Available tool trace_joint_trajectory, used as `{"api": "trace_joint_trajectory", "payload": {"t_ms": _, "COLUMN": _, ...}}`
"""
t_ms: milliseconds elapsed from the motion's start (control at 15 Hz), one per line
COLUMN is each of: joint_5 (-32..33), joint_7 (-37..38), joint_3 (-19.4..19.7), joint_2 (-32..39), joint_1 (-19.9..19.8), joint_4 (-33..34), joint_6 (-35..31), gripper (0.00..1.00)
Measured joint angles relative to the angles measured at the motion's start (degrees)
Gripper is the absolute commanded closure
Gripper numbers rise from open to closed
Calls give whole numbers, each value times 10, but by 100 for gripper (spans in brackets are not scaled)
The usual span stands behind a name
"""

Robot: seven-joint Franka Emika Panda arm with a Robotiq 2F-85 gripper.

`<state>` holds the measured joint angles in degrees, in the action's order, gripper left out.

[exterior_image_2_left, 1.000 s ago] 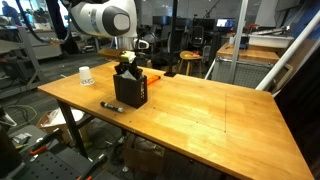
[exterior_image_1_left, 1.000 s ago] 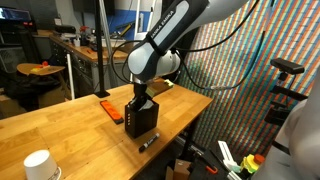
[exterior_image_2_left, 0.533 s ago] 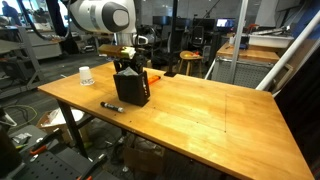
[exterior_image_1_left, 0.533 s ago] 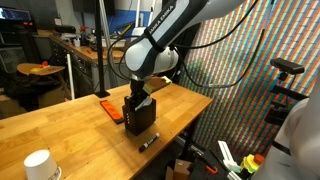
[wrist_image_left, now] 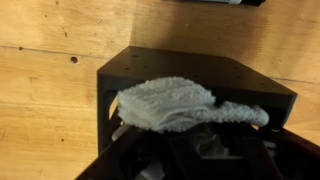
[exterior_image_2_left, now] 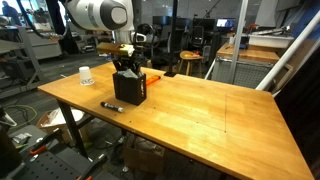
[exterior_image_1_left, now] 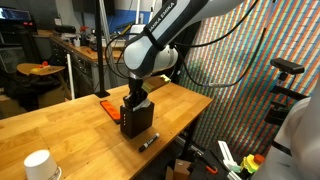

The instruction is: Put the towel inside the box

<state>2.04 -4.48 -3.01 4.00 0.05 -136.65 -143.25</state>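
The towel (wrist_image_left: 178,103) is bunched up at the box's opening (exterior_image_2_left: 130,72), so the robot's gripper, which is closing now, should next lift up above the box and leave the towel in the opening.
A black open-topped box (exterior_image_1_left: 138,122) stands on the wooden table (exterior_image_1_left: 60,125) near its edge; it also shows in the other exterior view (exterior_image_2_left: 131,92) and fills the wrist view (wrist_image_left: 200,66). A white towel (wrist_image_left: 170,100) lies bunched in the box's opening, with one end reaching across toward the right rim. My gripper (exterior_image_1_left: 137,101) reaches down into the box's opening in both exterior views (exterior_image_2_left: 126,68). In the wrist view its dark fingers (wrist_image_left: 190,155) sit close together just below the towel and are closing. The inside of the box below the towel is dark.
A black marker (exterior_image_1_left: 148,142) lies on the table by the box, also seen in the other exterior view (exterior_image_2_left: 111,106). A white cup (exterior_image_1_left: 38,165) stands near a table corner (exterior_image_2_left: 86,76). An orange flat object (exterior_image_1_left: 108,109) lies behind the box.
The gripper has risen a little from the box opening. The box and towel have shifted a little.
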Motion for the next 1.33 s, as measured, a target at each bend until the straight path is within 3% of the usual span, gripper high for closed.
{"api": "trace_joint_trajectory", "payload": {"t_ms": 67, "joint_5": 0, "joint_7": 0, "joint_3": 0, "joint_2": -2, "joint_1": 0, "joint_4": 0, "joint_6": 0, "gripper": 96}}
{"api": "trace_joint_trajectory", "payload": {"t_ms": 200, "joint_5": 0, "joint_7": 0, "joint_3": 0, "joint_2": -5, "joint_1": 0, "joint_4": 0, "joint_6": 0, "gripper": 100}}
{"api": "trace_joint_trajectory", "payload": {"t_ms": 733, "joint_5": 31, "joint_7": 1, "joint_3": 0, "joint_2": -16, "joint_1": 0, "joint_4": 1, "joint_6": 0, "gripper": 94}}
{"api": "trace_joint_trajectory", "payload": {"t_ms": 800, "joint_5": 38, "joint_7": 1, "joint_3": 0, "joint_2": -17, "joint_1": 0, "joint_4": 3, "joint_6": 0, "gripper": 72}}
{"api": "trace_joint_trajectory", "payload": {"t_ms": 1067, "joint_5": 62, "joint_7": 1, "joint_3": 0, "joint_2": -26, "joint_1": 0, "joint_4": 7, "joint_6": 0, "gripper": 43}}
{"api": "trace_joint_trajectory", "payload": {"t_ms": 1133, "joint_5": 66, "joint_7": 1, "joint_3": 0, "joint_2": -29, "joint_1": 0, "joint_4": 8, "joint_6": 0, "gripper": 40}}
{"api": "trace_joint_trajectory", "payload": {"t_ms": 1200, "joint_5": 68, "joint_7": 1, "joint_3": 0, "joint_2": -32, "joint_1": 0, "joint_4": 8, "joint_6": 0, "gripper": 43}}
{"api": "trace_joint_trajectory", "payload": {"t_ms": 1267, "joint_5": 69, "joint_7": 1, "joint_3": 0, "joint_2": -35, "joint_1": 0, "joint_4": 8, "joint_6": 0, "gripper": 52}}
{"api": "trace_joint_trajectory", "payload": {"t_ms": 1333, "joint_5": 71, "joint_7": 1, "joint_3": 0, "joint_2": -37, "joint_1": 0, "joint_4": 8, "joint_6": 0, "gripper": 68}}
